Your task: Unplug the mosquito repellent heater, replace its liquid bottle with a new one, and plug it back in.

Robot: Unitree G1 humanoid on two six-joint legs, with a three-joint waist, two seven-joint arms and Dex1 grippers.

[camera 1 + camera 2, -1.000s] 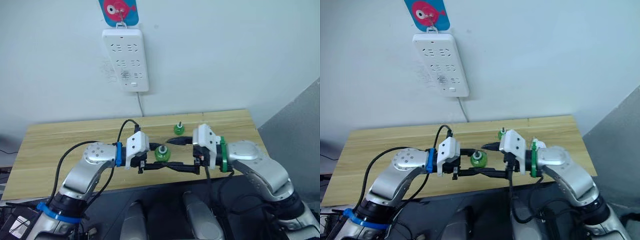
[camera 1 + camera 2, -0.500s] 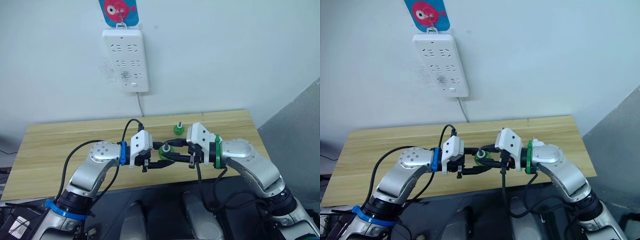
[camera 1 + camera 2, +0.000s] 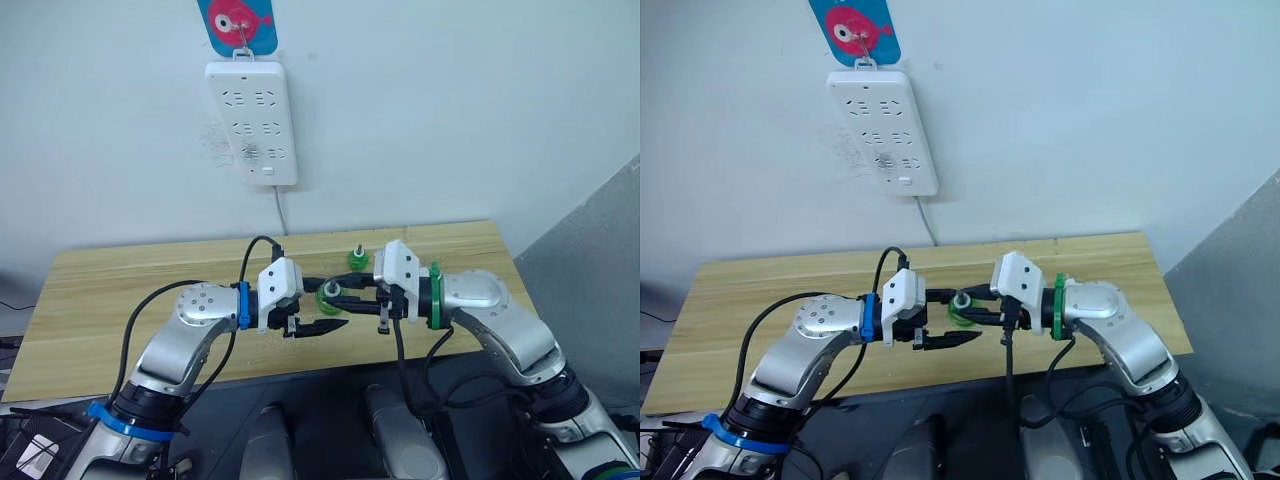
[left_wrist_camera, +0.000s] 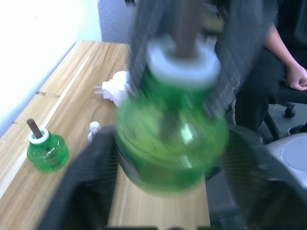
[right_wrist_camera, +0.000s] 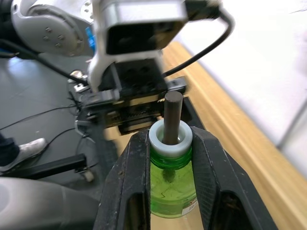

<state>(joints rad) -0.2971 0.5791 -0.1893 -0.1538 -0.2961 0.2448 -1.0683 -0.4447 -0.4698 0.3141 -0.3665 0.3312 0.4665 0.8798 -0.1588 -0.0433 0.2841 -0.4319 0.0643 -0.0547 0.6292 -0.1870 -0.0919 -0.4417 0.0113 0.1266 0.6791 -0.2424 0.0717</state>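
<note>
The green bottle (image 3: pixel 327 304) should hold its liquid in when I tip it sideways, because the white collar (image 4: pixel 183 64) plugs the bottle's neck around the dark wick.
My right gripper (image 5: pixel 169 137) is shut on a green bottle (image 5: pixel 171 182) with a white collar and a bare dark wick, holding it well above the table. My left gripper (image 3: pixel 326 306) faces it, open, with its fingers spread above and below the bottle and not touching it. A second green bottle (image 3: pixel 357 258) with a bare wick stands on the table behind them. The two bottles look alike, so I cannot tell the old one from the new one. The white mosquito repellent heater (image 4: pixel 117 88) lies unplugged on the table, prongs out, with a small white cap (image 4: pixel 94 127) near it.
A white power strip (image 3: pixel 251 120) hangs on the wall above the wooden table (image 3: pixel 120 290), its cord running down behind it. A seated person (image 4: pixel 288 72) is beyond the table's right end. A grey panel stands at the right.
My right gripper has moved in and shut on the green bottle. My left gripper, which held it a second ago, has let go, and the bottle now sits slightly higher.
</note>
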